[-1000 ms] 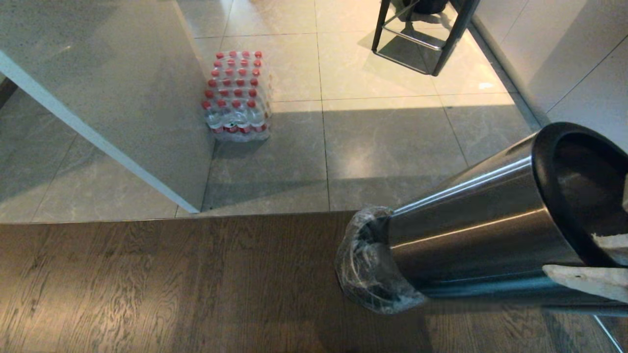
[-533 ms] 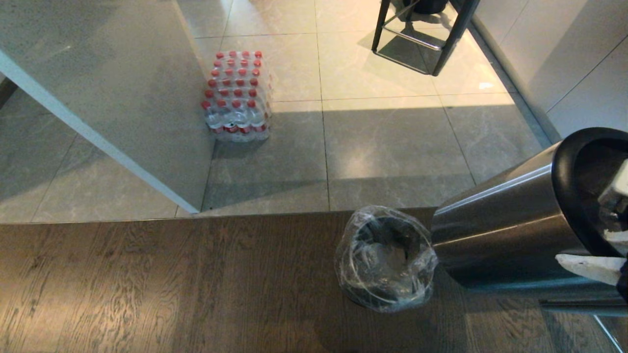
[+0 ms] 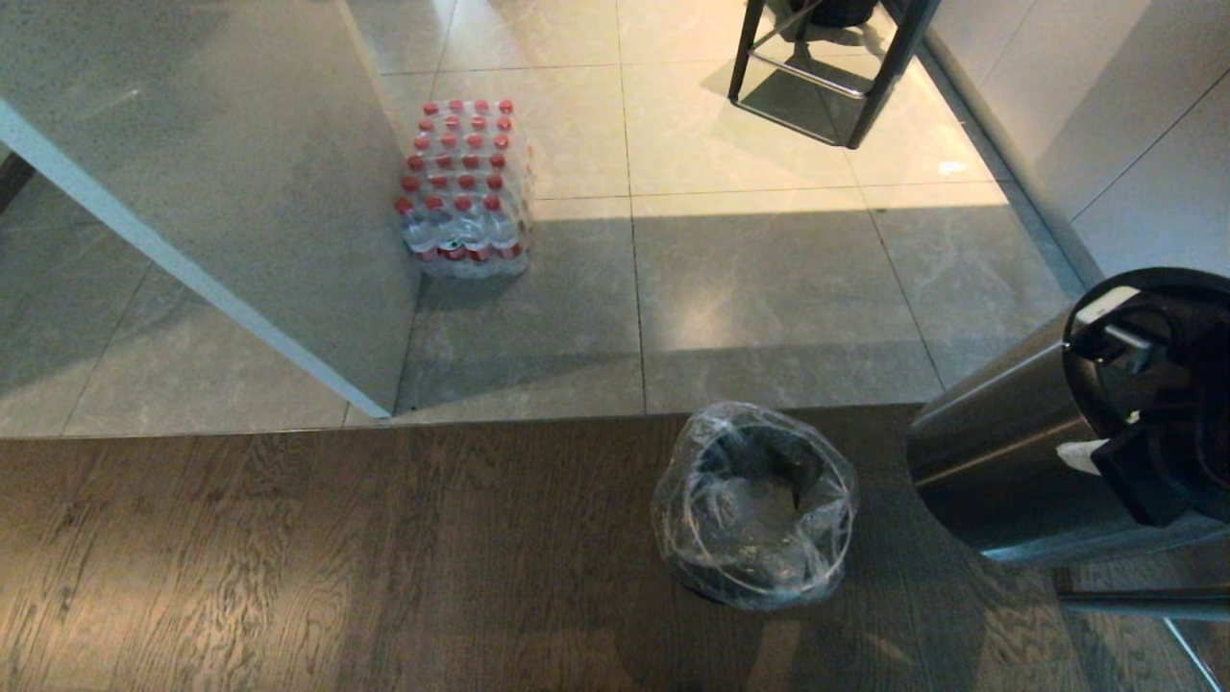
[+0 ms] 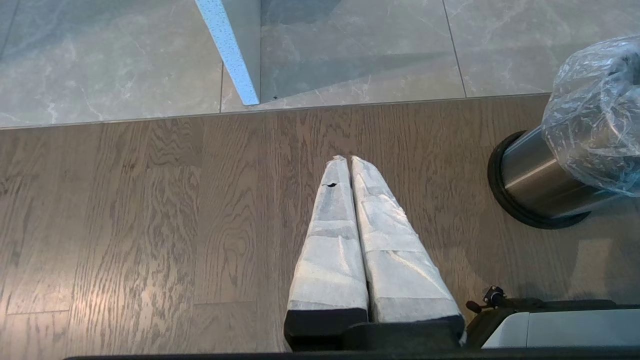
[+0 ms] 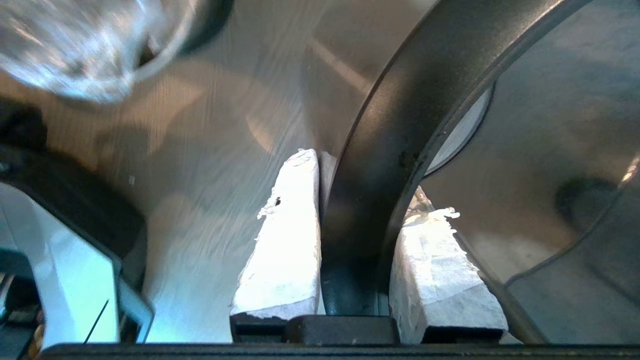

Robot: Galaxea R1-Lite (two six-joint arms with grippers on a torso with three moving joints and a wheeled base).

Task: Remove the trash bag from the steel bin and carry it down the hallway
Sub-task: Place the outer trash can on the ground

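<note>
My right gripper should keep lowering the outer steel shell (image 3: 986, 450) until the shell's base stands on open wood floor (image 3: 885, 502). The shell hangs clear of the inner cylinder, beside that floor.
The steel bin is split in two. Its inner cylinder (image 4: 535, 175) stands upright on the wood floor, lined with the clear crinkled trash bag (image 3: 754, 505), which also shows in the left wrist view as trash bag (image 4: 595, 115). The outer steel shell (image 3: 999, 471) hangs tilted to the right of it, apart from it. My right gripper (image 3: 1105, 452) is shut on the shell's black rim (image 5: 400, 125), one finger outside and one inside; right gripper (image 5: 365, 185). My left gripper (image 4: 347, 160) is shut and empty over the wood floor, left of the inner cylinder.
A shrink-wrapped pack of red-capped bottles (image 3: 464, 187) stands on the grey tiled hallway floor (image 3: 769, 288) beside a white partition (image 3: 192, 192). A dark stool frame (image 3: 826, 67) is at the back, and a white wall (image 3: 1105, 115) runs along the right.
My right gripper has carried the outer shell to the right, off the inner cylinder. The bagged cylinder now stands fully uncovered and has not moved.
</note>
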